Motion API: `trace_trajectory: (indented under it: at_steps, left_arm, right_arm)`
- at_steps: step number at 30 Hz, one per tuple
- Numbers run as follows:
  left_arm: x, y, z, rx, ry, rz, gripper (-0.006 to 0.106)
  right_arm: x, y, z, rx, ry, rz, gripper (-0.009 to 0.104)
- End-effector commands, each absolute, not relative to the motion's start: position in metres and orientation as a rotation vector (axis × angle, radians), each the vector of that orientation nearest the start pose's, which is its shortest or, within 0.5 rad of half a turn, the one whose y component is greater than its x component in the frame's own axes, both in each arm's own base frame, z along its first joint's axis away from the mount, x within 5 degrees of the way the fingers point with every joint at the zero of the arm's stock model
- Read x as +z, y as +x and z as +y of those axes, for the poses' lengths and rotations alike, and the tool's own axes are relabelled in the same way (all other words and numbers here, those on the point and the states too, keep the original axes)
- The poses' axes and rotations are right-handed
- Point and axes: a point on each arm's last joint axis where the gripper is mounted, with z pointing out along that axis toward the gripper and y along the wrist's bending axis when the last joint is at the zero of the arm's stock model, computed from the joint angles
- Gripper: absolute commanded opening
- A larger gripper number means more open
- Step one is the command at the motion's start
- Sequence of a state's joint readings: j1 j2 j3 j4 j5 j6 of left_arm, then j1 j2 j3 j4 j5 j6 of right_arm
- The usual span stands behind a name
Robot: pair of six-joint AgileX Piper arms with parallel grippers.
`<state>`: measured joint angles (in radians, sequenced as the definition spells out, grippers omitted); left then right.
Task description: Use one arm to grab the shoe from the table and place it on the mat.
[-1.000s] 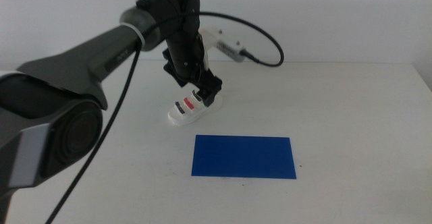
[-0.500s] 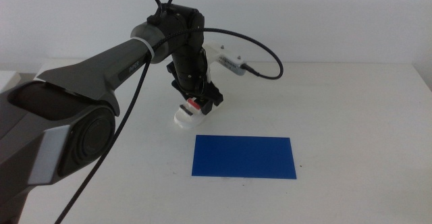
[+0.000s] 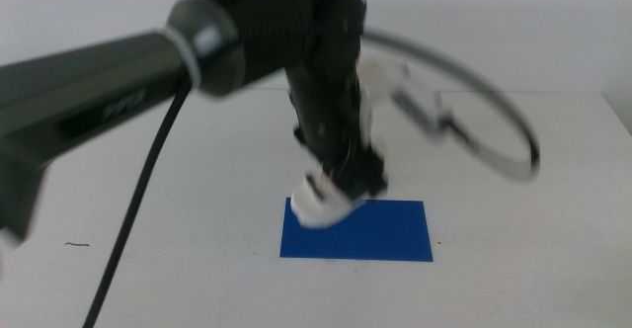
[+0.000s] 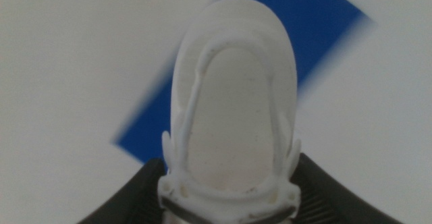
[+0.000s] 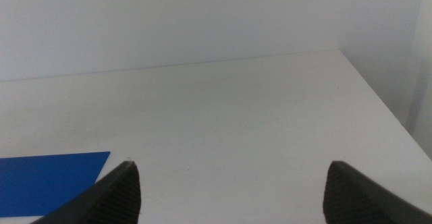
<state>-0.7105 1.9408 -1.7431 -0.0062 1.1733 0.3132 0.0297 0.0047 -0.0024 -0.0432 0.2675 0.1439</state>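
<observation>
Next, my left gripper turns the white shoe [image 4: 233,92] to line up with the mat's long side and lowers it over the mat's middle [image 3: 357,232], because the shoe is still held at an angle above the dark blue mat.
My left arm reaches in from the left in the middle view, blurred by motion. Its gripper [image 3: 348,178] is shut on the white shoe [image 3: 326,200] and holds it in the air over the near left corner of the dark blue mat [image 3: 380,233]. In the left wrist view the shoe [image 4: 233,109] fills the middle, gripped at its straps between the two dark jaws, with the mat [image 4: 297,28] below it. The right gripper [image 5: 229,183] is open and empty, out of the middle view; its wrist view shows a corner of the mat [image 5: 47,173].
The white table [image 3: 533,170] lies bare around the mat. A looping black cable [image 3: 494,140] swings from the left arm's wrist. The table's far edge [image 5: 202,62] and right edge show in the right wrist view.
The left arm has lifted the shoe off the table and carried it forward and right, from behind the mat to above the mat's left end.
</observation>
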Motion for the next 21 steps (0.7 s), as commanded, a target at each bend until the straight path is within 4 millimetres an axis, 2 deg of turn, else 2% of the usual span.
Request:
trace_trajectory:
  at_steps: [1,4,8,13,15,21]
  left_arm:
    - [0.270,0.296,-0.270,-0.067,1.567,2.368,-0.001]
    - [0.253,0.291,-0.271,-0.012,1.751,2.256,-0.001]
    - [0.221,0.302,-0.278,0.059,1.951,2.134,-0.001]
    - [0.195,0.315,-0.292,0.091,2.081,2.159,-0.001]
    - [0.192,0.318,-0.299,0.100,2.128,2.156,-0.001]
    - [0.191,0.328,-0.311,0.082,2.128,2.117,-0.001]
  right_arm:
    - [0.190,0.055,0.000,0.078,0.063,1.744,0.079]
    - [0.190,0.055,0.000,0.078,0.063,1.744,0.079]
    - [0.190,0.055,0.000,0.078,0.063,1.744,0.079]
    - [0.190,0.055,0.000,0.078,0.063,1.744,0.079]
    - [0.190,0.055,0.000,0.078,0.063,1.744,0.079]
    - [0.190,0.055,0.000,0.078,0.063,1.744,0.079]
